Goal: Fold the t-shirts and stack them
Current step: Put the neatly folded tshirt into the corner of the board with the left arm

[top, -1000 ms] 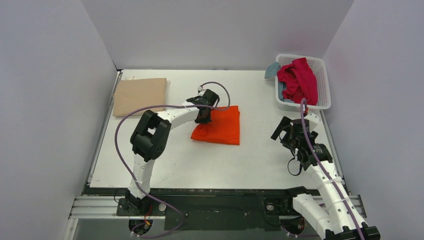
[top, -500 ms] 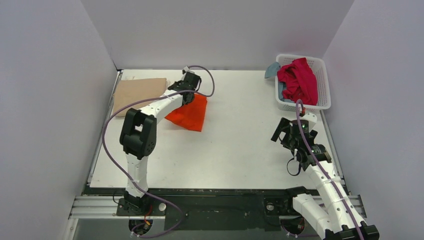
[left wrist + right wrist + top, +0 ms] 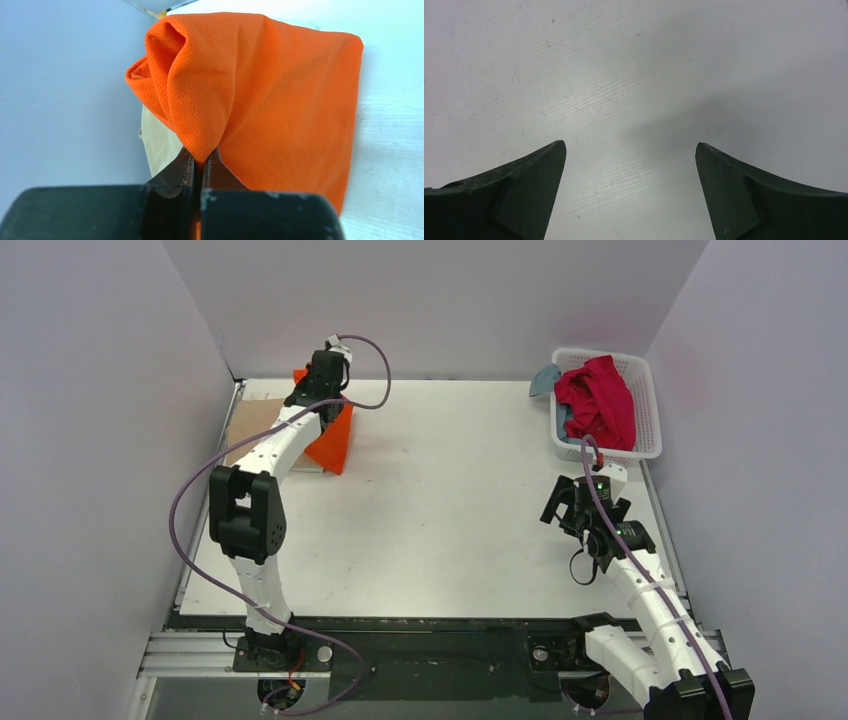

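My left gripper is on course, as the orange t-shirt's loose end (image 3: 334,447) is along the tan t-shirt's edge. The gripper continues to go over the tan t-shirt's uncovered part (image 3: 250,421) and let go beside the wall.
My left gripper (image 3: 322,383) is shut on the folded bright orange t-shirt (image 3: 334,439) and holds it lifted at the far left, hanging over the right part of the folded tan t-shirt (image 3: 250,423). In the left wrist view the orange t-shirt (image 3: 270,90) bunches out of the closed jaws at my left gripper (image 3: 201,159), and a strip of the tan t-shirt (image 3: 159,140) shows behind it. A crimson red t-shirt (image 3: 598,400) and a grey-blue one (image 3: 545,379) lie crumpled in the basket. My right gripper (image 3: 560,508) is open and empty over bare table (image 3: 629,90).
The white lattice basket (image 3: 648,410) stands at the far right corner. Grey walls close in the left, back and right sides. The left arm's purple cable (image 3: 190,500) loops over the left part of the table.
My left gripper has carried the orange t-shirt from the table's middle to the far left, lifting it over the tan t-shirt. The right arm has barely moved.
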### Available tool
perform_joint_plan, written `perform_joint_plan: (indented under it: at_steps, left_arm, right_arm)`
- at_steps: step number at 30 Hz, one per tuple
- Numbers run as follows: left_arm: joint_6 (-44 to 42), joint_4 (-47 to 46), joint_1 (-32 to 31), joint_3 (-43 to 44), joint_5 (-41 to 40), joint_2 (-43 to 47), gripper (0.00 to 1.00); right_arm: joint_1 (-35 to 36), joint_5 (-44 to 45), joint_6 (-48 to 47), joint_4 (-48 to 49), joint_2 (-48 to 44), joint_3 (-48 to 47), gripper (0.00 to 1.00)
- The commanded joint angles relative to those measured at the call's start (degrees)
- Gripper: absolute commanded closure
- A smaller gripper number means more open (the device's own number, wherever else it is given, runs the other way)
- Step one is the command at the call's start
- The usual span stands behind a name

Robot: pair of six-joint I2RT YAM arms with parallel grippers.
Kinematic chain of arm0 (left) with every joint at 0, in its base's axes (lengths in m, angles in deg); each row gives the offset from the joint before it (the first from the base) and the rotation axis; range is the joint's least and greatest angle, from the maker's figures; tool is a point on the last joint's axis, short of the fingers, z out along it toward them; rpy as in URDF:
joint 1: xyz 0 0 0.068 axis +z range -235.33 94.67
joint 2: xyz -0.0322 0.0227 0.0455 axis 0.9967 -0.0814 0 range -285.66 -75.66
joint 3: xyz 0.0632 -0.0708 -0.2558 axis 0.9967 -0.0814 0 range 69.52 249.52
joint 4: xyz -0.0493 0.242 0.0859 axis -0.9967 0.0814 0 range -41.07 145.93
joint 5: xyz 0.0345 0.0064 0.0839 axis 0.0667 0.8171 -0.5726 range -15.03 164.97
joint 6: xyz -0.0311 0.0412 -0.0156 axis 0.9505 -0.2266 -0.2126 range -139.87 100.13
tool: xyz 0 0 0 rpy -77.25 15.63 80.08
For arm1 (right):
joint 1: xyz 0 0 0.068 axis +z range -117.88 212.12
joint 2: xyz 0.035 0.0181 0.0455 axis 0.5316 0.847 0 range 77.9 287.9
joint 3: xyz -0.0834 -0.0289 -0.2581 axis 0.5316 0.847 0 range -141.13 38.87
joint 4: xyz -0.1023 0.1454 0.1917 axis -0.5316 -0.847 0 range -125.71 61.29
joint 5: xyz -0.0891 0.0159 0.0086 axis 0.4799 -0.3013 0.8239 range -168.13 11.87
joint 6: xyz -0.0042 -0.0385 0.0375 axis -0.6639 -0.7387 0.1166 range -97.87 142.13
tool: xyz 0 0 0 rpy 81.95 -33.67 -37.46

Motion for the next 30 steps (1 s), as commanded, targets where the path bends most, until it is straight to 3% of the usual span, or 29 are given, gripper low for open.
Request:
perform_joint_plan:
  at_steps: [1, 11, 19, 30]
  left_arm:
    - [-3.62, -1.74, 1.38, 5.46, 4.34, 3.54, 1.00]
    - [-0.99, 0.34, 5.41, 6.84, 11.11, 5.80, 1.00]
    - [-2.16, 1.69, 12.14, 3.92, 27.41, 5.58, 1.00]
    - [0.41, 1.08, 22.32, 10.08, 40.52, -4.91, 1.00]
  right_arm:
    - [-0.38, 2.00, -0.39, -0.75, 0.44, -0.75, 0.03]
    - [-0.40, 1.87, -0.28, -0.84, 2.12, -0.87, 0.03]
    - [-0.36, 2.51, -0.15, -1.62, 2.63, -1.11, 0.03]
    - [-0.40, 3.70, 0.23, -5.13, 4.44, -3.30, 0.03]
